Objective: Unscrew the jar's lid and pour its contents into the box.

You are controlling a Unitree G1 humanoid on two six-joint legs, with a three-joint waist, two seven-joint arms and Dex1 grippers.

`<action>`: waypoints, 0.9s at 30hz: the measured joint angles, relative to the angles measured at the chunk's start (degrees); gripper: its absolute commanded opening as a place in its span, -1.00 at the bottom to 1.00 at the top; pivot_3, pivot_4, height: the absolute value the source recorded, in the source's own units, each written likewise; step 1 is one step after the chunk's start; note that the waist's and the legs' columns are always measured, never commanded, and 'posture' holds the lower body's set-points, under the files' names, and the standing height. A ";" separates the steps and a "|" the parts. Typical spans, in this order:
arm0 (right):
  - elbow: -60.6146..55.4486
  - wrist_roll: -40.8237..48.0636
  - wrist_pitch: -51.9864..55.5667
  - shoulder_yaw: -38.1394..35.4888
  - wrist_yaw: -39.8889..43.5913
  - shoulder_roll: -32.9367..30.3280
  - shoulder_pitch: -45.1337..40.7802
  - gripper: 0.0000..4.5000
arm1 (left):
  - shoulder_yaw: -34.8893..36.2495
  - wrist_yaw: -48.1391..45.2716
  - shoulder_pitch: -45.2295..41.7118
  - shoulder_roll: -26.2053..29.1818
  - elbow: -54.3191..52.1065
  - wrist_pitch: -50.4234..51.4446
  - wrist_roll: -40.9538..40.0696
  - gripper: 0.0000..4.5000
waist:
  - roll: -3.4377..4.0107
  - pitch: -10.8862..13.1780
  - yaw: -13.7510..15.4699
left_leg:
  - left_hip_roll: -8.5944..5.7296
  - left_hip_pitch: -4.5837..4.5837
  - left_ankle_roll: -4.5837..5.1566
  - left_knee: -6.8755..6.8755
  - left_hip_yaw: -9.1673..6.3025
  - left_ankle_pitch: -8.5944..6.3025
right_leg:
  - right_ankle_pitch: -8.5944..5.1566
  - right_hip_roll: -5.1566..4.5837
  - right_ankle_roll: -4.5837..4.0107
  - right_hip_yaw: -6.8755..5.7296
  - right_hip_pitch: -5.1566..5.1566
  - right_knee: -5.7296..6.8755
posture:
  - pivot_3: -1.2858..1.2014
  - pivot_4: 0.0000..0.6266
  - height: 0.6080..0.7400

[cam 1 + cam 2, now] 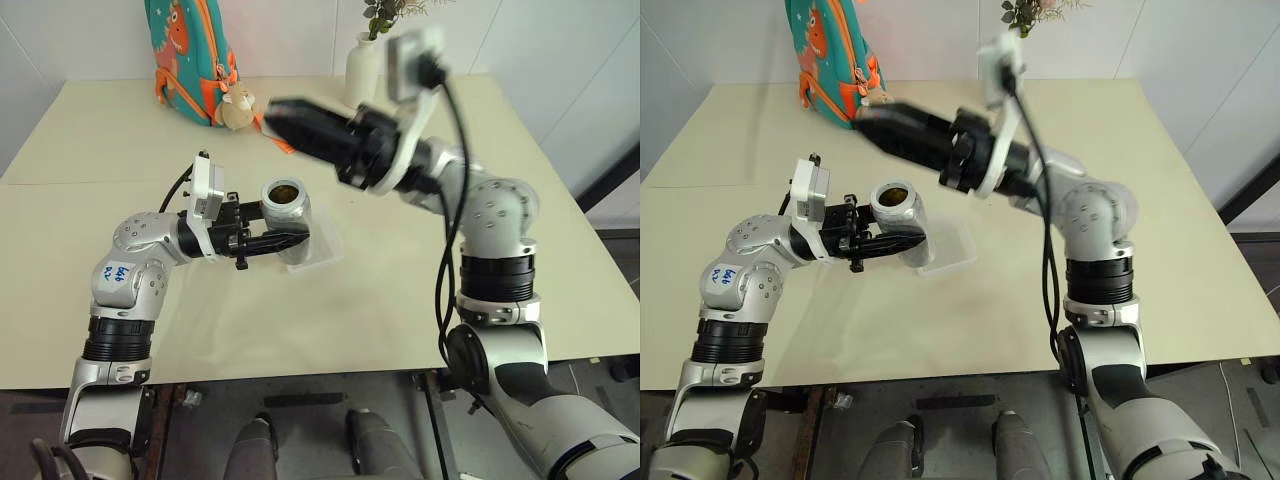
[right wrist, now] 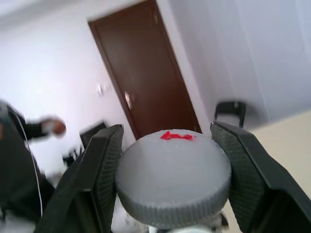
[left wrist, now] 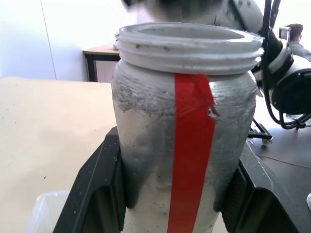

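Note:
I should keep moving my right gripper toward the free tabletop (image 1: 396, 264) beside the box and let go of the lid there, as the lid is clear of the jar's opening (image 1: 284, 193).
My left gripper (image 1: 285, 226) is shut on the jar (image 1: 287, 206), a silvery-grey cylinder with a red strip (image 3: 190, 145), held upright over the table with its threaded mouth open. Brown contents (image 1: 285, 190) show inside the mouth. Up and behind the jar, my right gripper (image 1: 277, 118) is shut on the lid (image 2: 172, 174), a round grey disc with a red mark, held clear of the jar. The box (image 1: 320, 250), a clear shallow tray, lies on the table just under and to the right of the jar.
A teal backpack with an orange dinosaur (image 1: 190, 50), a small plush toy (image 1: 237, 108) and a white vase (image 1: 362, 68) stand along the table's far edge. A person (image 2: 29, 131) is in the room behind.

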 measured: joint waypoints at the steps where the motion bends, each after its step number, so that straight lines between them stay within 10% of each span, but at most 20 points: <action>1: -1.86 0.20 -0.08 -0.27 -0.92 -0.92 0.90 0.14 | -0.03 0.09 0.05 0.03 -0.08 0.02 0.00 -0.13 | 0.00 0.00 0.00 | 0.00 0.00 0.00 -0.02 0.00 0.00 | 0.00 0.00 0.00 0.00 0.00 -0.03 | 0.03 -0.52 1.00; 9: -6.95 -23.30 -20.39 6.56 -0.55 -18.37 24.16 0.14 | 0.96 1.21 1.23 1.21 -0.48 0.22 -0.12 -0.13 | -0.03 -0.02 0.80 | -0.04 -0.11 0.07 -0.12 0.02 -0.05 | -0.04 0.00 0.06 0.02 0.01 -0.44 | 0.03 -0.52 1.00; 18: 12.43 -36.35 -45.35 4.66 -4.93 -14.47 35.16 0.14 | 2.84 1.95 -0.49 1.78 2.62 0.33 -0.26 -0.13 | -0.01 0.00 0.46 | -0.04 -0.07 0.04 0.03 0.11 -0.03 | -0.04 0.00 0.13 0.12 0.04 -0.26 | 0.03 -0.52 1.00; 24: 16.35 -35.97 -46.72 2.49 -5.29 -14.39 36.36 0.99 | 2.83 1.73 -2.45 1.76 6.02 0.40 -0.23 -0.13 | 0.00 0.00 0.40 | -0.05 0.01 0.04 0.03 0.08 -0.03 | -0.03 0.00 0.13 0.12 0.13 -0.24 | 0.03 -0.52 1.00; 27: 14.36 -34.84 -45.72 2.36 -4.12 -14.85 36.35 0.99 | 2.97 1.60 -3.43 1.41 7.57 -1.09 0.08 -0.13 | 0.00 0.00 0.32 | -0.05 0.04 0.03 0.03 0.08 -0.02 | -0.04 0.00 0.13 0.11 0.14 -0.21 | 0.03 -0.52 1.00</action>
